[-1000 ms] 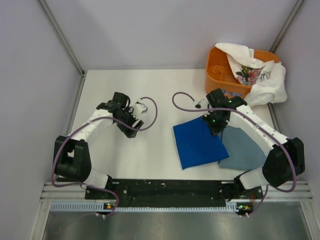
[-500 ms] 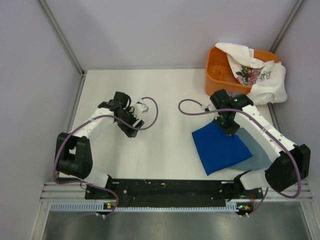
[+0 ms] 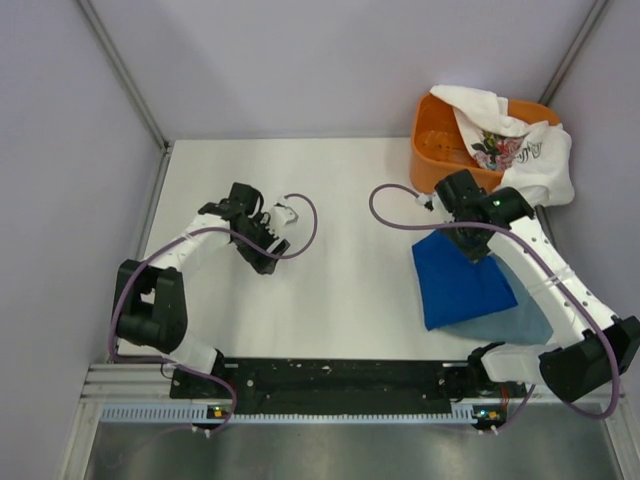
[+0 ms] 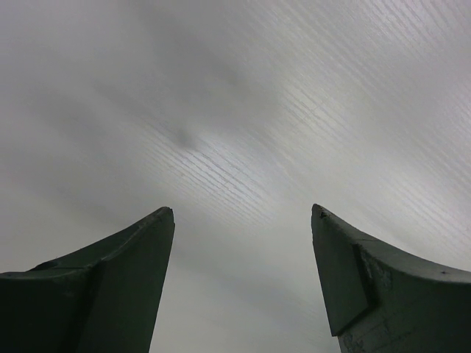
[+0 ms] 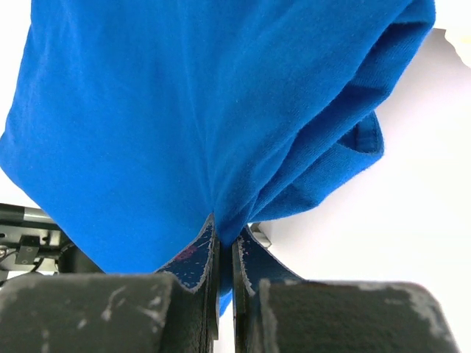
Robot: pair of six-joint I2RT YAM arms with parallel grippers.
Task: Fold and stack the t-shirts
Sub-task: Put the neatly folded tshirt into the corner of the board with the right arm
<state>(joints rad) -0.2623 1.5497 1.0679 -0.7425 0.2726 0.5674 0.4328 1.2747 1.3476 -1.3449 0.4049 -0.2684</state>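
Observation:
My right gripper should keep moving the royal-blue t-shirt (image 3: 458,288), which hangs spread out over the grey-blue t-shirt, toward the exposed grey-blue edge (image 3: 532,318) until the two line up.
A folded royal-blue t-shirt (image 3: 463,285) hangs from my right gripper (image 3: 474,250), which is shut on its upper edge; the wrist view shows the blue cloth (image 5: 184,110) pinched between the two fingers (image 5: 193,257). It lies over the folded grey-blue t-shirt (image 3: 525,320) at the table's right, covering most of it. A white t-shirt with a floral print (image 3: 515,150) drapes over the orange basket. My left gripper (image 3: 268,262) is open on the left half of the table, nothing between its fingers (image 4: 132,279), only bare table surface in its wrist view.
The orange basket (image 3: 440,150) stands at the back right corner, just behind the right wrist. Grey walls (image 3: 60,150) close in the table on the left, back and right. A black rail (image 3: 340,378) with the arm bases runs along the near edge.
My right gripper has carried the blue t-shirt to the right, from the table's middle onto the grey-blue one. The left arm has stayed in place.

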